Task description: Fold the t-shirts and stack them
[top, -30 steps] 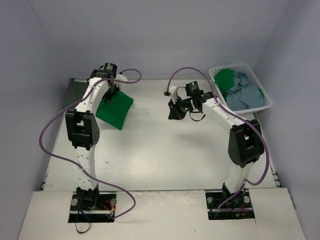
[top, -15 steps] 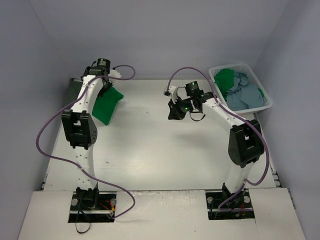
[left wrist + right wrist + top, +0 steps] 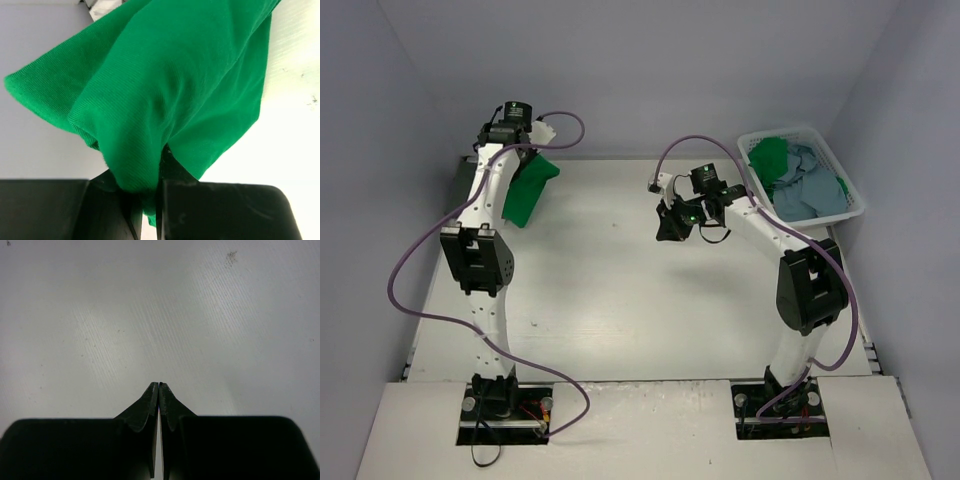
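Note:
The folded green t-shirt (image 3: pixel 527 191) is hanging close beside the dark grey-olive stack (image 3: pixel 461 188). My left gripper keeps moving it over until it covers the stack.
My left gripper (image 3: pixel 528 162) is shut on a bright green t-shirt (image 3: pixel 527 190) and holds it up at the table's far left corner; the cloth hangs down from the jaws. In the left wrist view the green t-shirt (image 3: pixel 165 90) fills the frame and is pinched in my left gripper (image 3: pixel 150 187). My right gripper (image 3: pixel 670 226) is shut and empty over the middle of the table; it shows above bare table in the right wrist view (image 3: pixel 158 385). More t-shirts, green (image 3: pixel 770 158) and light blue (image 3: pixel 810 190), lie in the basket. The dark grey-olive t-shirt is in view at the table's far left corner.
A white plastic basket (image 3: pixel 855 205) stands at the far right of the table. Grey walls close in the back and both sides. The dark grey-olive t-shirt lies folded on the table's far left corner behind the left arm.
My left gripper has carried the green t-shirt up and to the far left, off the table surface. The right arm has not moved.

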Action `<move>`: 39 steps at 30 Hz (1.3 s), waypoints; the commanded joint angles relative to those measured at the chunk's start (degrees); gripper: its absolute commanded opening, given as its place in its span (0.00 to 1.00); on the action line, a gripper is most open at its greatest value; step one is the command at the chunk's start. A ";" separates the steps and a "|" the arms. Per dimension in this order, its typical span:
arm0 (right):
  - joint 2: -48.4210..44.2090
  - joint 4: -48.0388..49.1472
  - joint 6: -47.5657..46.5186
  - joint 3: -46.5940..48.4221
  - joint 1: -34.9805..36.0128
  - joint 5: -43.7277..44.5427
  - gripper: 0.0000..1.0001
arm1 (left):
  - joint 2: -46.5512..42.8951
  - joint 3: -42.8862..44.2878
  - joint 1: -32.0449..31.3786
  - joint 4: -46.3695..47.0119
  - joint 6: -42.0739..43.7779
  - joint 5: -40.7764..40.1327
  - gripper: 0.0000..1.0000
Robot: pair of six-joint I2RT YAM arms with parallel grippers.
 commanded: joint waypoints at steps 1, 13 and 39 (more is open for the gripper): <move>-3.66 1.50 0.41 0.15 0.18 -2.44 0.00 | -0.60 3.18 1.74 1.77 2.03 -2.85 0.00; -2.87 1.59 0.94 0.15 0.18 -2.88 0.00 | 2.73 7.65 7.54 4.06 3.44 -2.67 0.00; 1.09 1.50 1.11 -0.11 0.18 -3.23 0.00 | 18.11 15.65 14.22 19.52 7.05 -6.63 0.00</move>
